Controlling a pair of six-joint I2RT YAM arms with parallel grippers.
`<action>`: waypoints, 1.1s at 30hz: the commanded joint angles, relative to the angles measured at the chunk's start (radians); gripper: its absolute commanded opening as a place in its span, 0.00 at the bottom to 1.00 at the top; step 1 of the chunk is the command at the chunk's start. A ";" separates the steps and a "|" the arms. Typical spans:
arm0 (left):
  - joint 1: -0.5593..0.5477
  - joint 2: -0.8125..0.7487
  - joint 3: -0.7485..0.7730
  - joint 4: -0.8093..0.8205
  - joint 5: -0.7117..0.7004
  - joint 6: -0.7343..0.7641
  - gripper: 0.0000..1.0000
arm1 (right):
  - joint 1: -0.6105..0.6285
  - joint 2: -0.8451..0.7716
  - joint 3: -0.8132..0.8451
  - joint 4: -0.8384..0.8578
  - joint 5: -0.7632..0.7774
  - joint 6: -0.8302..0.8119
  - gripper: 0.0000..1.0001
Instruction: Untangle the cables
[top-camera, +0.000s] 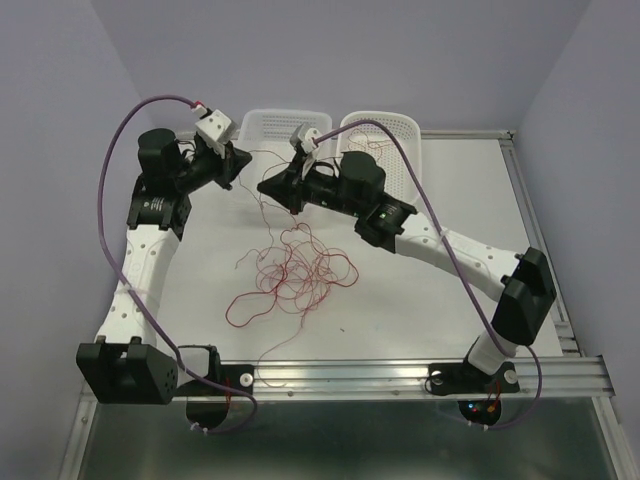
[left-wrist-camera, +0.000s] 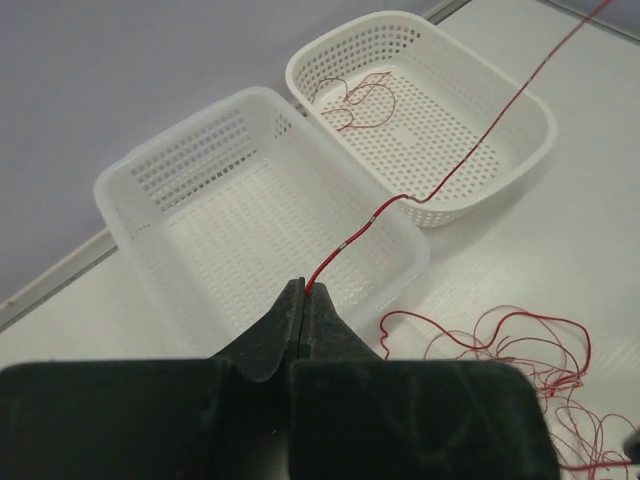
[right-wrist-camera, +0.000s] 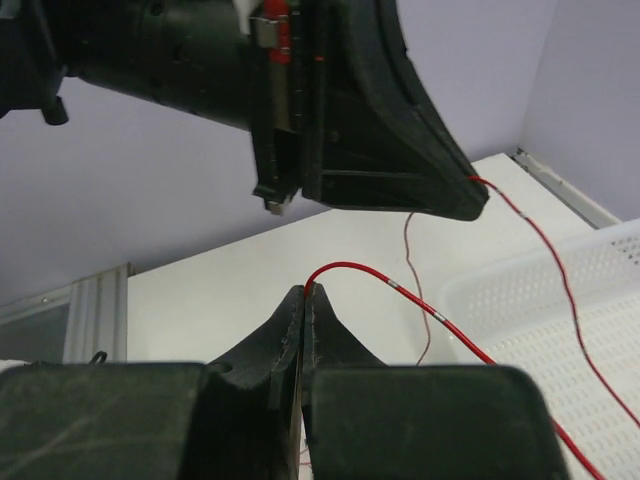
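The wire in my left gripper runs into the tangle (top-camera: 271, 238), so my right gripper should open and move down to the tangle (top-camera: 298, 245) while my left gripper goes up.
The cables are thin red wires. Most lie in a loose tangle (top-camera: 296, 270) on the white table, seen in the left wrist view at the lower right (left-wrist-camera: 520, 345). My left gripper (top-camera: 243, 165) is shut on one red wire (left-wrist-camera: 360, 230), which runs slack from its tips (left-wrist-camera: 305, 288) across the baskets. My right gripper (top-camera: 266, 188) is shut on a red wire (right-wrist-camera: 438, 316) that arcs out of its tips (right-wrist-camera: 305, 290) toward the basket. The two grippers hang close together above the table's far left. In the right wrist view the left gripper's fingers (right-wrist-camera: 400, 150) sit just above.
Two white perforated baskets stand side by side at the table's far edge, the left one (top-camera: 262, 122) bare. The right one (top-camera: 405, 135) holds a few red strands (left-wrist-camera: 355, 100). Purple arm cables (top-camera: 120, 150) loop over both arms. A metal rail (top-camera: 400, 375) runs along the near edge.
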 joint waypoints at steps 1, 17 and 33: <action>0.011 -0.070 -0.045 0.107 0.217 -0.043 0.00 | 0.007 -0.063 -0.025 0.053 0.134 -0.026 0.01; 0.013 -0.061 -0.062 -0.014 0.520 0.069 0.20 | 0.001 -0.080 -0.016 0.044 0.312 -0.056 0.01; 0.011 -0.013 -0.019 0.030 0.480 0.022 0.45 | 0.001 -0.028 0.038 0.027 0.148 0.019 0.01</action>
